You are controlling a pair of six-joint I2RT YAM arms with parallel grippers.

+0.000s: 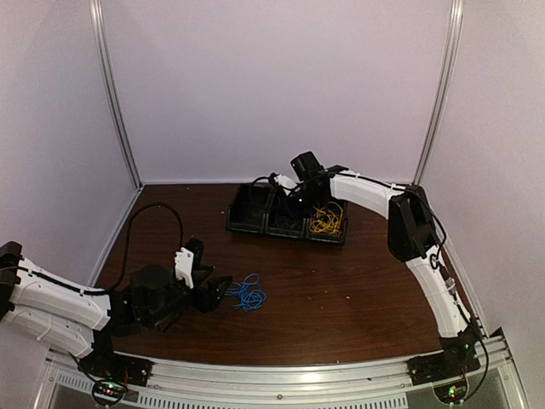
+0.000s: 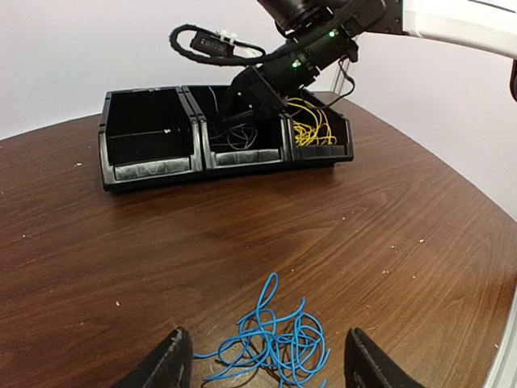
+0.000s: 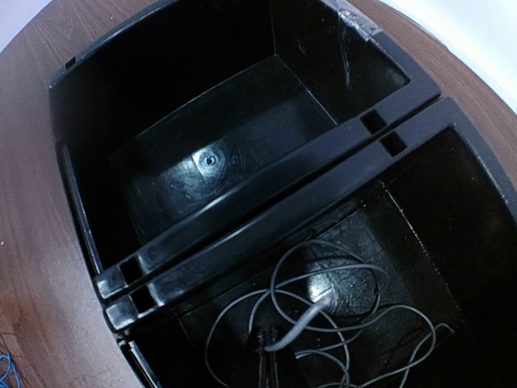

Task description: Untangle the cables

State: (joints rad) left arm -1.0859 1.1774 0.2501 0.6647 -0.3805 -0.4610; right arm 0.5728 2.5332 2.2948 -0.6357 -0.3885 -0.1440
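The dark cable's loops [image 3: 339, 303] are inside the middle bin's sides [image 1: 283, 225], so the robot's right gripper should go on lowering the cable's end until it is among the loops, and then let go.
A blue cable [image 1: 247, 294] lies in a loose tangle on the wooden table [image 1: 341, 298], also seen close up as the blue cable [image 2: 279, 343]. My left gripper [image 1: 220, 290] is low and open, its fingers [image 2: 166, 365] on either side of the tangle without touching it. A yellow cable [image 1: 326, 219] fills the right bin, seen too as the yellow cable [image 2: 311, 125]. A dark cable [image 3: 347, 315] is coiled in the middle bin [image 3: 452, 202]. My right gripper [image 3: 269, 357] reaches into that bin, shut on a strand of the dark cable.
Three joined black bins [image 1: 255, 223] stand at the back of the table; the left bin [image 3: 210, 162] holds nothing. White walls and metal posts [image 1: 115, 102] enclose the table. A rail [image 1: 289, 375] runs along the near edge.
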